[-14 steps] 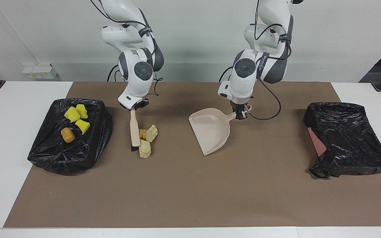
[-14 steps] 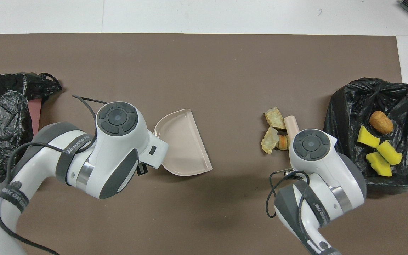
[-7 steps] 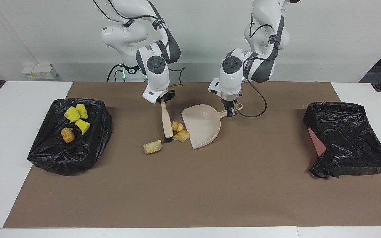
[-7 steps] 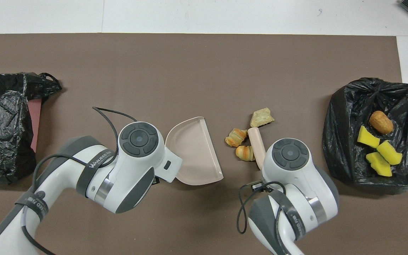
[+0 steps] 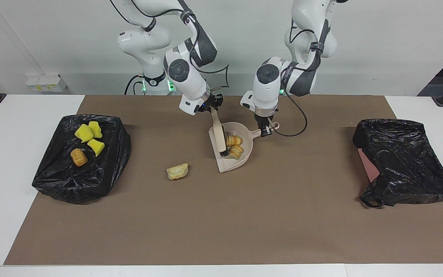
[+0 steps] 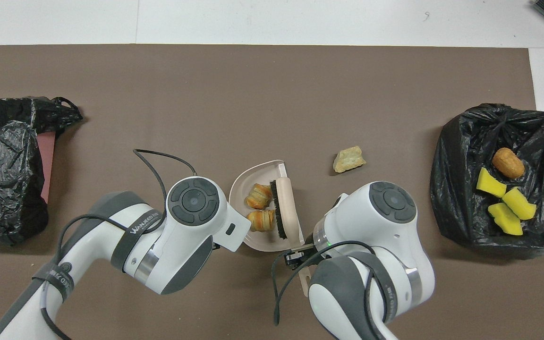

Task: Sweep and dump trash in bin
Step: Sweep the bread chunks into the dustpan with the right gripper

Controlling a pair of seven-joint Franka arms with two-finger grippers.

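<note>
The pale yellow lump point(image 6: 349, 159) is outside the dustpan, behind the brush. Next, my right gripper takes the brush out and sweeps from the lump's far side.
A beige dustpan point(image 5: 240, 159) point(image 6: 246, 182) lies mid-mat with my left gripper point(image 5: 266, 130) shut on its handle. Over the pan's mouth my right gripper point(image 5: 213, 107) is shut on the brush point(image 5: 218, 134) point(image 6: 284, 208), whose bristles rest inside the pan. Against those bristles sit two orange bread-like lumps of trash point(image 5: 235, 146) point(image 6: 259, 196). One pale yellow lump point(image 5: 177, 171) point(image 6: 349, 159) lies alone on the mat, toward the right arm's end. The black-bagged bin point(image 5: 90, 181) point(image 6: 461, 141) at that end carries three yellow sponge chunks point(image 5: 85, 132) point(image 6: 505, 218) and a brown roll point(image 5: 79, 157) point(image 6: 508, 163).
A second crumpled black bag point(image 5: 402, 161) point(image 6: 3, 165) with a pink edge showing sits at the left arm's end. The brown mat point(image 5: 221, 223) point(image 6: 272, 94) covers most of the white table. A cable loops from the left wrist beside the dustpan handle.
The right gripper swept the brush toward the left arm's end, pushing two orange lumps into the dustpan. The pale yellow lump stayed on the mat. The dustpan shifted slightly toward the brush.
</note>
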